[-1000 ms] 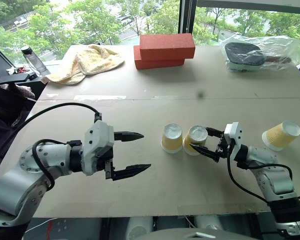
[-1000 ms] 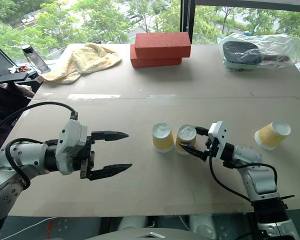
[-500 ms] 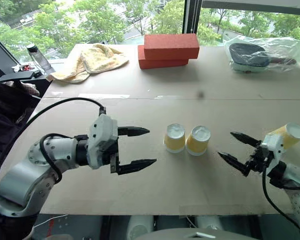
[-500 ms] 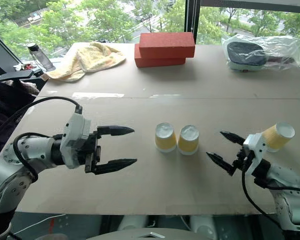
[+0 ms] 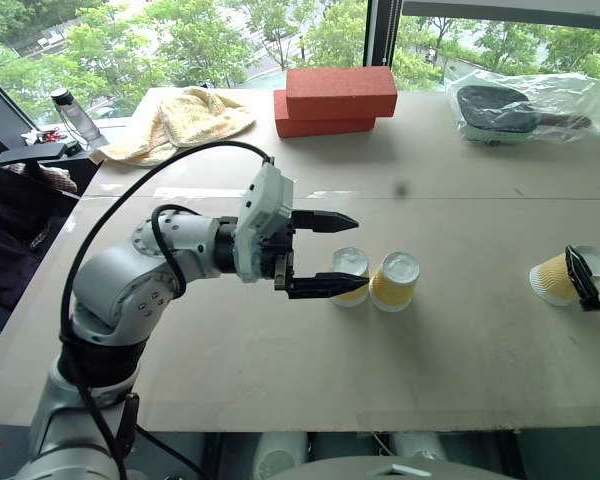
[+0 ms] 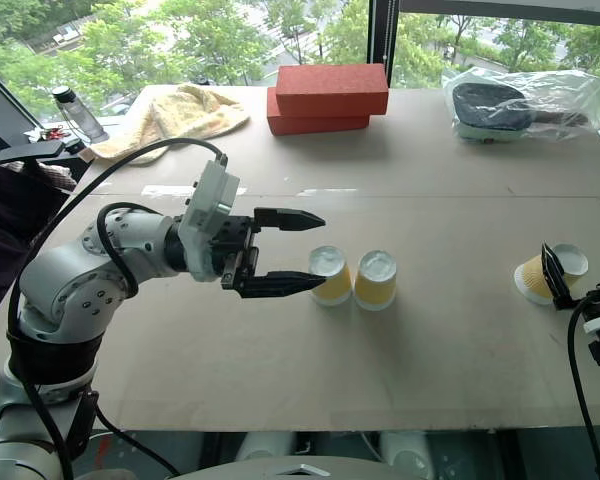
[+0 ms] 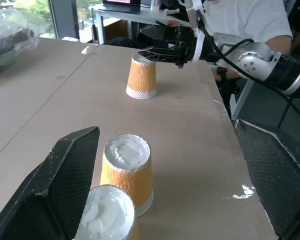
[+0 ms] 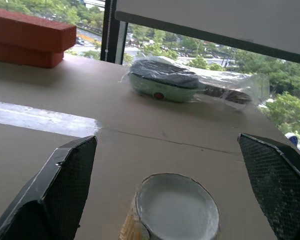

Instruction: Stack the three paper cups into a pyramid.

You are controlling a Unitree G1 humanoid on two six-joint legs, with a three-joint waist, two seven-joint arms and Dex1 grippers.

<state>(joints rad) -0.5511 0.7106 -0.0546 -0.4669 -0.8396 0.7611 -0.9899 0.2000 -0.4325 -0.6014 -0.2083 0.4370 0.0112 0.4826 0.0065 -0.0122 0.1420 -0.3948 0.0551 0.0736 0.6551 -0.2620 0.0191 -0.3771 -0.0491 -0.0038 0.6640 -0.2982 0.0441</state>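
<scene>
The third cup (image 6: 570, 260) stands alone, in line with the open fingers of the robot's right gripper, so they should move down next until they surround its yellow body (image 6: 533, 279), then close.
Two yellow ribbed paper cups stand upside down and side by side mid-table, the left cup (image 5: 348, 273) touching the right cup (image 5: 395, 281). My left gripper (image 5: 360, 253) is open and points along the row; its near finger crosses in front of the left cup, which sits by its fingertips (image 7: 75, 165). A third cup (image 6: 540, 276) stands upside down near the table's right edge. There my right gripper (image 6: 583, 263) is open, its fingers (image 8: 65, 185) spread to either side of that cup (image 8: 175, 210) without touching it.
Two stacked red bricks (image 5: 335, 100) lie at the back of the table (image 5: 460, 200), a yellow towel (image 5: 185, 120) at the back left, a bagged frying pan (image 5: 525, 105) at the back right. A person (image 7: 250, 20) sits beyond the table's right end.
My right gripper let go of the right cup beside the left one, opened and swung right to the third cup. My left gripper moved right up to the pair.
</scene>
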